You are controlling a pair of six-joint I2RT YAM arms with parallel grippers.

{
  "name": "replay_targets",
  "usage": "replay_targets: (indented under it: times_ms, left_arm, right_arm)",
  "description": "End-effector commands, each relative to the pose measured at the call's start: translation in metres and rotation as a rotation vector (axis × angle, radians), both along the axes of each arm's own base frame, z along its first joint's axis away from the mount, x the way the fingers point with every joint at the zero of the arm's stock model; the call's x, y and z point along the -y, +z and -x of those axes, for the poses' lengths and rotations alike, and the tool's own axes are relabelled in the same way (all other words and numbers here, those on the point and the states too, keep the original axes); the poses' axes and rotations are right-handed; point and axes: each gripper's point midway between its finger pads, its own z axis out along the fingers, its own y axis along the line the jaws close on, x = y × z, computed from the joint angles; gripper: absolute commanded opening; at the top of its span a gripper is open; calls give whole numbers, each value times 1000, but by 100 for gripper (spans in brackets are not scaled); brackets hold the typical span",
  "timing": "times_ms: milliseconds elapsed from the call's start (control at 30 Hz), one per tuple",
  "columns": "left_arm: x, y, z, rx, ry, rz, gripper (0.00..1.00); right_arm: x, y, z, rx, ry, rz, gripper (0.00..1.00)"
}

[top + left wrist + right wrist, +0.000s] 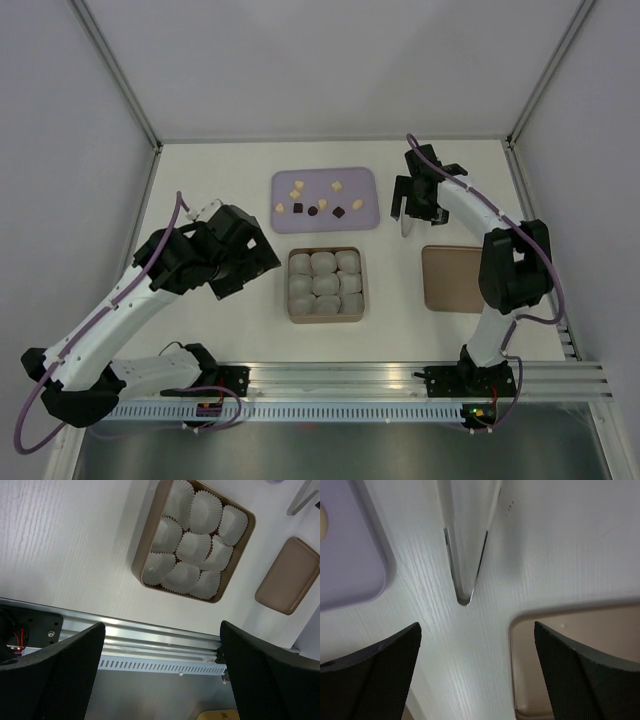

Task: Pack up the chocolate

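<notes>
My right gripper's open fingers are wide enough for both arms of the silver tongs (451, 555), so I should keep going down until the fingers are on both sides of the white arms (494, 505) and then close them.
The chocolate (322, 203) lies as several small cream and dark brown pieces on a lilac tray (330, 222) at the table's back centre. One cream piece (322, 522) shows at the left edge of the right wrist view. A tan box (364, 290) in front of the tray holds white paper cups (325, 284), all with nothing in them. My left gripper (245, 268) hovers left of the box, open and holding nothing. My right gripper (414, 205) is open just right of the tray, above the silver tongs (406, 228), whose tip (465, 592) lies ahead of its fingers.
The box's tan lid (455, 278) lies flat to the right of the box, under my right forearm. An aluminium rail (400, 378) runs along the near edge. Grey walls close in the table at the back and on both sides.
</notes>
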Motion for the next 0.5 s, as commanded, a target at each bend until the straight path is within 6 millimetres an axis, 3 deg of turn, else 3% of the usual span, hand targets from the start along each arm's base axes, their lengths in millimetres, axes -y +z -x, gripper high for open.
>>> replay_targets:
  times_ms: [0, 100, 467]
  left_arm:
    - [-10, -6, 5, -6, -26, -48, 100]
    - [-4, -9, 6, -22, -37, -32, 99]
    - [1, -22, 2, -24, -38, -23, 99]
  right_arm:
    - [1, 9, -44, 113, -21, 41, 98]
    - [-8, -16, -59, 85, 2, 28, 98]
    - [-8, -59, -85, 87, -6, 58, 98]
